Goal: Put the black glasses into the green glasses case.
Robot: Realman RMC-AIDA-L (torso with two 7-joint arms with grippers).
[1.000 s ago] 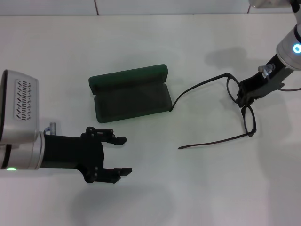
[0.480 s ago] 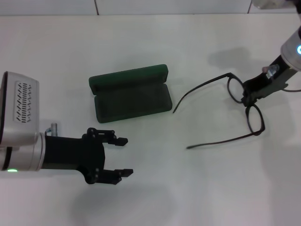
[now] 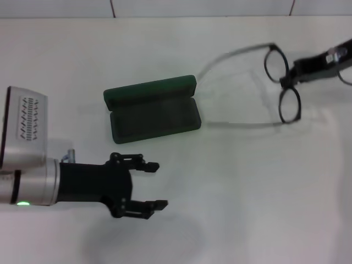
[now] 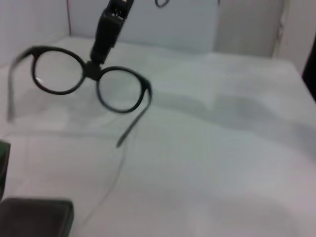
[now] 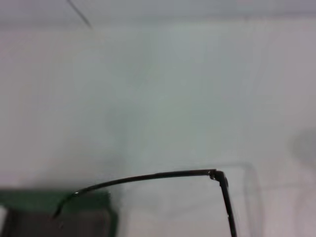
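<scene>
The temple arms (image 3: 234, 54) stick out too far to fit the green case, so the robot's left gripper should fold the nearer arm (image 3: 242, 125) while the right gripper holds the bridge.
The black glasses (image 3: 290, 104) hang in the air over the table's far right, temple arms unfolded and pointing toward the case. My right gripper (image 3: 291, 78) is shut on their bridge. In the left wrist view the black glasses (image 4: 116, 91) face the camera, with the right gripper (image 4: 94, 61) pinching them from above. One temple arm (image 5: 148, 177) crosses the right wrist view. The green glasses case (image 3: 154, 110) lies open left of centre, its dark lining up and nothing inside. My left gripper (image 3: 159, 185) hovers open in front of the case, nearer the table's front edge.
The white table (image 3: 247, 192) carries only the case. A tiled wall edge (image 3: 113, 8) runs along the far side. A corner of the case (image 4: 34, 215) shows in the left wrist view and the case's end (image 5: 59, 205) in the right wrist view.
My right gripper has lifted the glasses off the table and carried them up and farther away. The left gripper has edged a little to the right.
</scene>
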